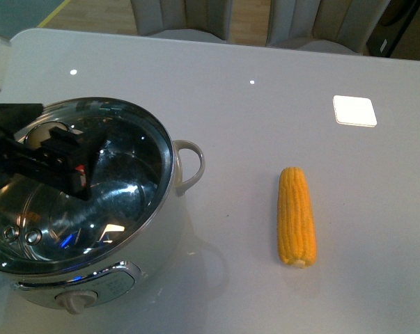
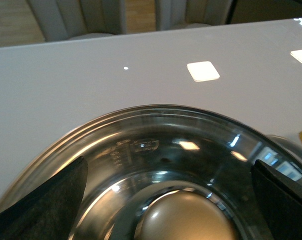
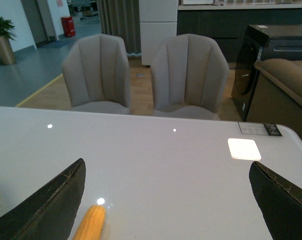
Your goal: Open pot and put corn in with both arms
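Observation:
Only shiny metal walls point(image 1: 131, 188) show through the glass lid. I should expect an empty pot point(image 1: 161, 236) when I raise the glass lid.
The pot point(image 1: 164, 240) stands at the table's front left, cream body with a loop handle point(image 1: 190, 165) and a front knob point(image 1: 76, 300). A glass lid point(image 2: 156, 150) with a rounded metal knob point(image 2: 183, 217) covers it. My left gripper point(image 1: 56, 163) hovers over the lid, open, its black fingers point(image 2: 48, 205) on either side of the lid knob, apart from it. The corn point(image 1: 296, 216) lies on the table right of the pot, stub end toward the front. My right gripper point(image 3: 166, 205) is open above the table, with the corn point(image 3: 90, 222) well away from its fingers.
Two grey chairs point(image 3: 145, 75) stand behind the table's far edge. A dark cabinet and a sofa point(image 3: 281, 75) are at the far right. A bright square light reflection point(image 1: 354, 110) lies on the white table point(image 1: 251, 118) beyond the corn.

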Tool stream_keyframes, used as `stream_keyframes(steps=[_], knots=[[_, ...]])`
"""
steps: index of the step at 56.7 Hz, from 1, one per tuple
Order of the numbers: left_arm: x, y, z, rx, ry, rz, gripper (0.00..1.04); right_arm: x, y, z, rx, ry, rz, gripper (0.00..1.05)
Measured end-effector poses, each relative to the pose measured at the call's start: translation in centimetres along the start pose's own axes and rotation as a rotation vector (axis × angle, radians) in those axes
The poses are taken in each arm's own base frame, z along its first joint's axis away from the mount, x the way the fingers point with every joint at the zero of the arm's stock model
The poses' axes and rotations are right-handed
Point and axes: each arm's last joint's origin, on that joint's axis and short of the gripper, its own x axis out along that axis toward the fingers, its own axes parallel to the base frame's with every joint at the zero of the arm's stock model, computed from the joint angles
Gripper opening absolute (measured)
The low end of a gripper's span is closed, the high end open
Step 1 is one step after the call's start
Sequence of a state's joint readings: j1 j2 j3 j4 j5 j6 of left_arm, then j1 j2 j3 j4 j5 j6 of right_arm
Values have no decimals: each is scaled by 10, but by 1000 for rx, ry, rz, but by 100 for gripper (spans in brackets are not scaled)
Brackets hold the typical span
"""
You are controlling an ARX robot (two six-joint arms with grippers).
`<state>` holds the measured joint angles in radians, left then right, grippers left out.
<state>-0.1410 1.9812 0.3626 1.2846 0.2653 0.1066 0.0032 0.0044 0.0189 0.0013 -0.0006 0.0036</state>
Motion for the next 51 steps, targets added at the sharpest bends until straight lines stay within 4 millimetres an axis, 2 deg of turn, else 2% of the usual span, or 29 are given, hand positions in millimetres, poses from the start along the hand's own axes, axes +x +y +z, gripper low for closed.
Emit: stream_keyframes(steps=[5,15,30,51], knots=[[6,-2,3,0,9,-10,98,0,0,0,0,0,-2,96],[4,-2,4,11,-8,3,98,0,0,0,0,1,-2,96],[3,2,-11,1,30,37,98,0,0,0,0,0,-2,96],[3,-1,-11,-14,26,49,46,0,0,0,0,0,-3,96]])
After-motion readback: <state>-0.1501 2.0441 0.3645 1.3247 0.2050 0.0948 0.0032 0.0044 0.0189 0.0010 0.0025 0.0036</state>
